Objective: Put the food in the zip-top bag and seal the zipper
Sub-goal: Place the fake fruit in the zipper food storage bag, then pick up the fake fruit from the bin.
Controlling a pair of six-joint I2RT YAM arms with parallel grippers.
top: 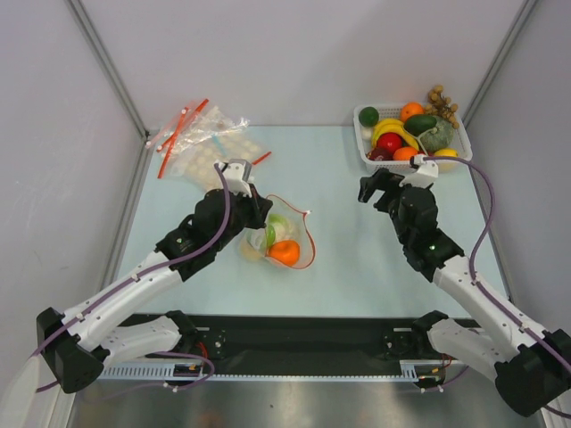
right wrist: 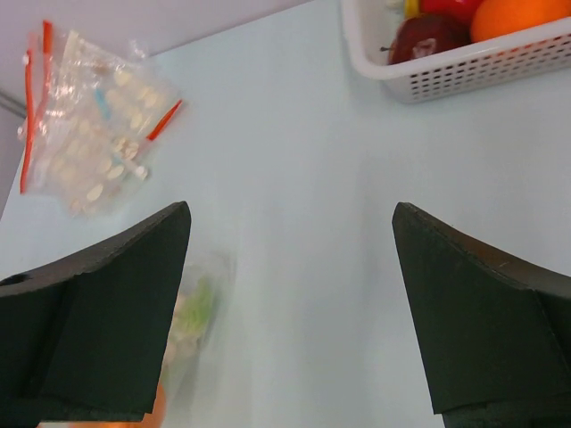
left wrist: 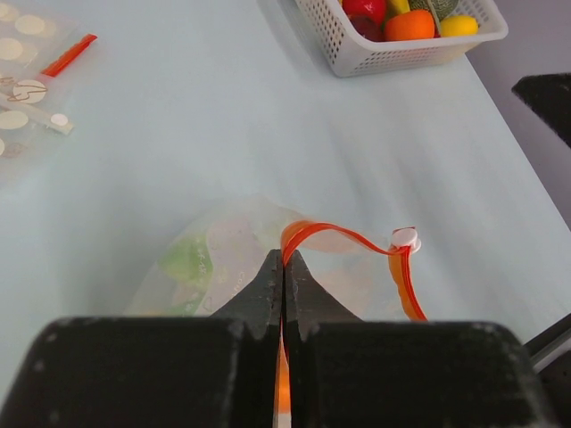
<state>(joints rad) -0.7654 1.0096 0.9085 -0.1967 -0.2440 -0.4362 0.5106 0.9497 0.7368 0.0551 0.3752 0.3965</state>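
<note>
My right gripper is moving open toward the basket, and it should keep going until its fingers are on both sides of the orange [top: 405, 153], because the front orange lies uncovered at the basket's near rim [top: 382, 168].
The clear zip-top bag [top: 278, 234] lies mid-table with an orange [top: 285, 253] and a pale green leafy piece [top: 276, 226] inside. Its red-orange zipper [left wrist: 332, 234] curves in a loop, with the white slider [left wrist: 405, 237] at its right end. My left gripper [top: 256, 203] is shut on the zipper strip at the bag's left edge; in the left wrist view [left wrist: 284, 264] the strip runs between the closed fingertips. My right gripper [top: 378, 187] is open and empty above the table, right of the bag. The bag shows blurred in the right wrist view [right wrist: 192, 312].
A white basket [top: 368, 148] of toy fruits and vegetables stands at the back right, also in the left wrist view [left wrist: 375, 55] and right wrist view [right wrist: 464, 76]. Crinkled disc-dotted bags [top: 203, 143] with red strips lie at the back left.
</note>
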